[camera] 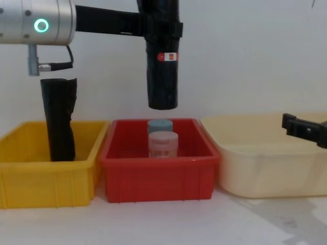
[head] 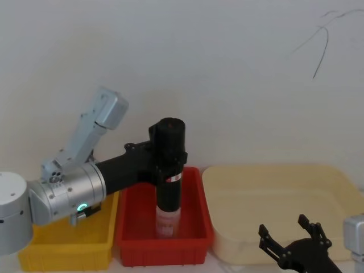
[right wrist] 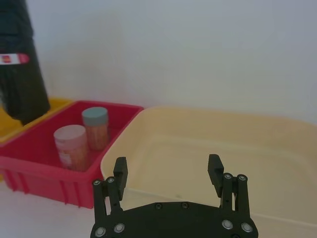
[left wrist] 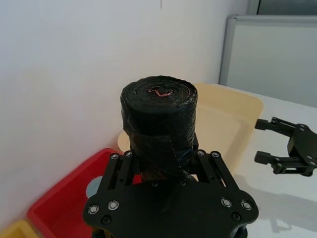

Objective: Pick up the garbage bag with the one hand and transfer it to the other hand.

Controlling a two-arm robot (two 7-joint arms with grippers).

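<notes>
My gripper will carry the garbage bag (camera: 162,84) by its lower part, and the bag will stay rolled and straight because it hangs straight with a label band (camera: 167,56) around it.
The garbage bag (camera: 162,81), a tall black crinkly roll with a small red-and-white label band, hangs upright above the red bin (camera: 158,179). My left gripper (camera: 161,28), on the arm with the green-teal ring light, is shut on the roll's upper part; the left wrist view shows its fingers (left wrist: 120,166) clasping the garbage bag (left wrist: 158,116) on both sides. Low at the front right, my right gripper (head: 287,232) stands open with nothing in it, in front of the cream tray (head: 267,187). From the right wrist, the garbage bag (right wrist: 17,74) shows at the far edge.
Inside the red bin stand a blue-lidded jar (camera: 160,125) and a pink-lidded jar (camera: 163,144). The yellow bin (camera: 46,184) on the left holds another black roll (camera: 59,120) showing no label. A white wall rises close behind the bins.
</notes>
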